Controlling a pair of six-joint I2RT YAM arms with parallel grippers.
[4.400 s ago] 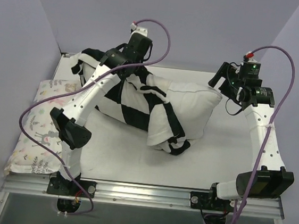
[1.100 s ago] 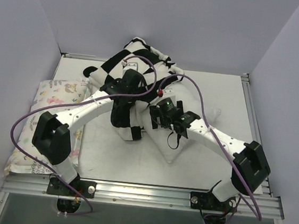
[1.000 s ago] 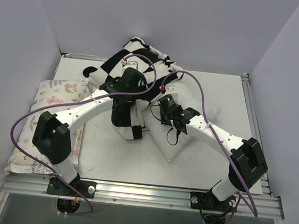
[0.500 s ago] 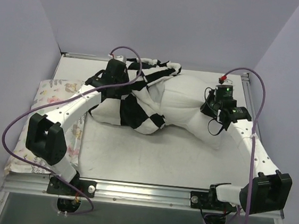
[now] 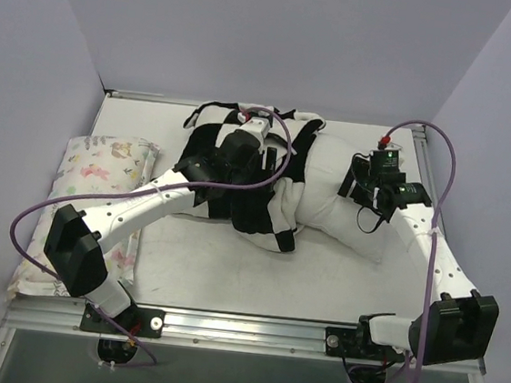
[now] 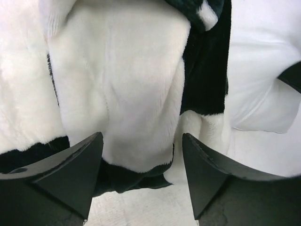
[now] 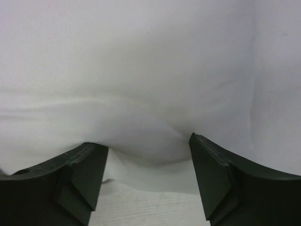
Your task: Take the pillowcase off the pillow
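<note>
The pillowcase is bunched up over the white pillow's end (image 5: pixel 291 188). My right gripper should hold the pillow while my left gripper pulls the pillowcase's end near the floral-print pillow.
The black-and-white checked pillowcase (image 5: pixel 242 186) lies bunched over the left end of the white pillow (image 5: pixel 334 186), whose right part is bare. My left gripper (image 5: pixel 266 163) hovers over the bunched fabric. In the left wrist view that gripper (image 6: pixel 141 141) is open, with plush pillowcase (image 6: pixel 122 94) just past the fingertips and nothing between them; bare pillow (image 6: pixel 265 61) shows at upper right. My right gripper (image 5: pixel 353 182) is at the pillow's right end. Seen from the right wrist, this gripper (image 7: pixel 146 143) is open, and the pillow (image 7: pixel 141 70) bulges just ahead of the tips.
A pale floral-print pillow (image 5: pixel 91 194) lies along the table's left edge. Purple cables loop over both arms. The white table (image 5: pixel 255 278) shows bare in front of the pillow, and walls close in the back and sides.
The left gripper has gone from shut to open, letting go of the fabric. The left arm has swung right over the pillowcase, which now lies lower and more bunched; the right arm has come down.
</note>
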